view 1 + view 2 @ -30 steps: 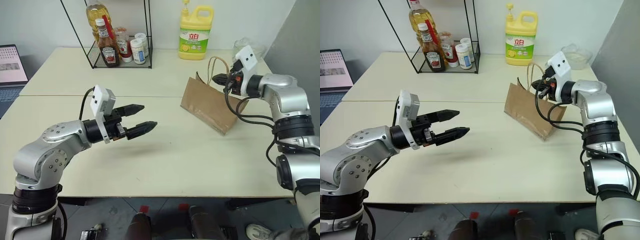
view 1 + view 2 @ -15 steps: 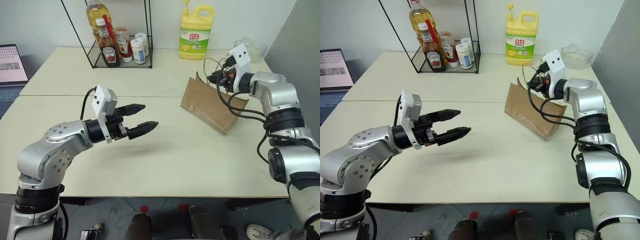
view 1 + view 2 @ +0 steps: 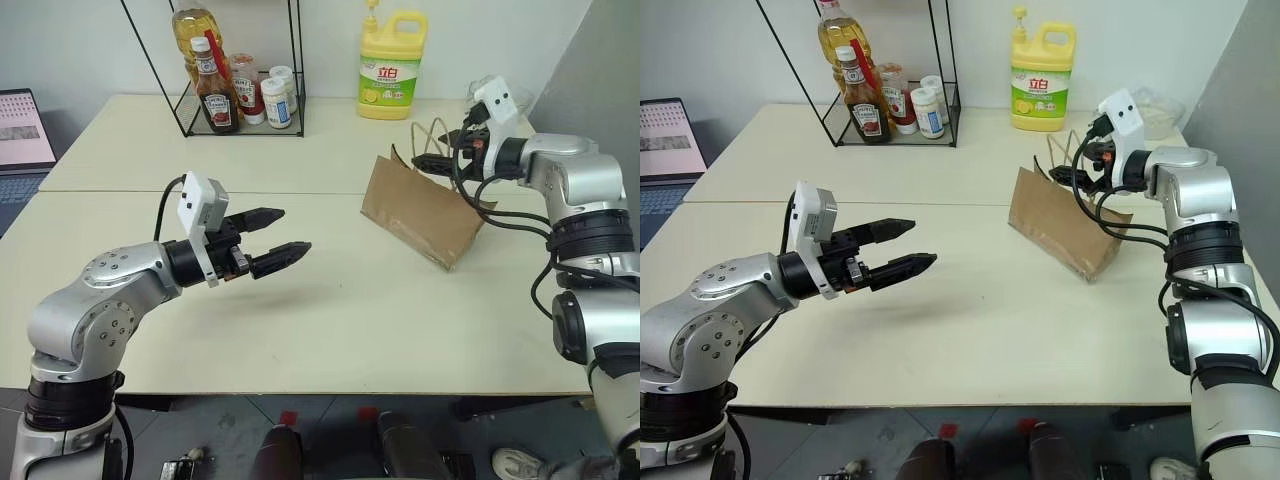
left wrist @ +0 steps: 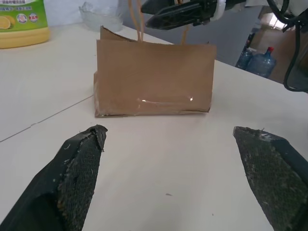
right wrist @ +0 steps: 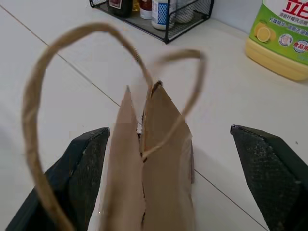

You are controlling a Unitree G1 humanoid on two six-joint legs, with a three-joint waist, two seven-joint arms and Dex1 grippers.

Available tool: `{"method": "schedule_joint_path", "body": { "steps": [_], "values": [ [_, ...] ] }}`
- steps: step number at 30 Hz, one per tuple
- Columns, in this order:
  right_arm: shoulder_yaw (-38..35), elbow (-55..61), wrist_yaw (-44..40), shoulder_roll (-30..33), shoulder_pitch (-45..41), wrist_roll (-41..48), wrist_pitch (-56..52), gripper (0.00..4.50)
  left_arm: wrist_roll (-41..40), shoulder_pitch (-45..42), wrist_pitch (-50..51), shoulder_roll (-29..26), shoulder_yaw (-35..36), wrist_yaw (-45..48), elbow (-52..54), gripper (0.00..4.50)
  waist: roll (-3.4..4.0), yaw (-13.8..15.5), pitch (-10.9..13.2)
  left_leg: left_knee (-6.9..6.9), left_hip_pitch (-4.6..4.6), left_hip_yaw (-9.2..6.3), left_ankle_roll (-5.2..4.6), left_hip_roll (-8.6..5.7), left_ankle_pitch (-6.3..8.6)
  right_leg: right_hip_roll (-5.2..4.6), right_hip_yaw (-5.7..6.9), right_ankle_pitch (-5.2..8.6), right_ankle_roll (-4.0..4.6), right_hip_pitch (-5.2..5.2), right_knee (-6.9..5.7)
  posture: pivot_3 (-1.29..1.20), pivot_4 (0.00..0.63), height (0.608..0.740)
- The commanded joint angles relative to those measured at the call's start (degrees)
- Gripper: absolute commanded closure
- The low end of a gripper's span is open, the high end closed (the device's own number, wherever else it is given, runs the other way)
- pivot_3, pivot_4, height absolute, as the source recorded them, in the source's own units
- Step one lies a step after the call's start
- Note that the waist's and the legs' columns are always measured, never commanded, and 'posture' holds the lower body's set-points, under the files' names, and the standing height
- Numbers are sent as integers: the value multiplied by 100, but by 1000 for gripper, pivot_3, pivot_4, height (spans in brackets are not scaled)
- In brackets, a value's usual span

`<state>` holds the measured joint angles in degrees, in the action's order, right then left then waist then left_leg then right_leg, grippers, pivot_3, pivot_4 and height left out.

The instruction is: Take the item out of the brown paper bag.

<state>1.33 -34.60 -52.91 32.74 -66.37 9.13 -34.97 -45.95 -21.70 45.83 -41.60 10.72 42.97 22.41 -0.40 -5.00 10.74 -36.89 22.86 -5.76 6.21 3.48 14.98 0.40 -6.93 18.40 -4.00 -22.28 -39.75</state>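
The brown paper bag point(image 3: 418, 215) stands crooked and far from my left gripper. My right gripper should pinch the bag's top and bring the bag to mid-table point(image 3: 328, 235) first.
The brown paper bag point(image 3: 420, 212) stands creased and leaning on the right part of the table, its tan loop handles point(image 5: 86, 43) sticking up. Its mouth is pressed nearly shut, so the item is hidden. My right gripper point(image 5: 168, 129) is open at the bag's top, one finger point(image 5: 79, 173) on each side of the upper edge, with the handles loose between them. From the left wrist view that gripper point(image 4: 178, 9) hovers just over the bag's rim. My left gripper point(image 3: 295, 230) is open and empty, held level above mid-table, pointing toward the bag from well to its left.
A yellow detergent jug point(image 3: 392, 65) stands behind the bag. A black wire rack point(image 3: 235, 90) with sauce and oil bottles sits at the back left. A laptop point(image 3: 22, 130) is at the far left, a clear bowl point(image 3: 1150, 108) at the back right, a grey panel along the right.
My right gripper was shut at the bag's handles and now stands wide open, letting them go. The bag stays in place. The left arm has not moved.
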Motion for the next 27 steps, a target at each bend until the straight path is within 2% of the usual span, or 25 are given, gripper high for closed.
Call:
{"method": "schedule_joint_path", "body": {
  "steps": [1,16,20,27],
  "values": [
    [-108,247,-20,110,-70,83,-136,213,-4,-68,-90,-84,157,-7,112,0,0,0,0,0,0,0,0,0,0,0,0,0,0,0,0,0,150,740],
    [-271,-549,722,-703,-341,97,414,213,129,-233,-162,15,23,51,-17,0,0,-6,0,1,0,0,1,0,0,0,1,0,0,0,0,0,150,740],
    [-337,-881,815,-794,-484,82,715,1484,147,-221,-171,47,20,28,11,0,0,-6,0,1,0,0,0,0,0,0,1,0,0,-1,-1,0,150,740],
    [-409,-1023,731,-773,-504,118,875,4083,134,-139,-160,55,92,-34,95,0,1,-6,0,2,0,0,1,0,0,0,1,0,0,-1,-1,0,150,740]
  ]
}}
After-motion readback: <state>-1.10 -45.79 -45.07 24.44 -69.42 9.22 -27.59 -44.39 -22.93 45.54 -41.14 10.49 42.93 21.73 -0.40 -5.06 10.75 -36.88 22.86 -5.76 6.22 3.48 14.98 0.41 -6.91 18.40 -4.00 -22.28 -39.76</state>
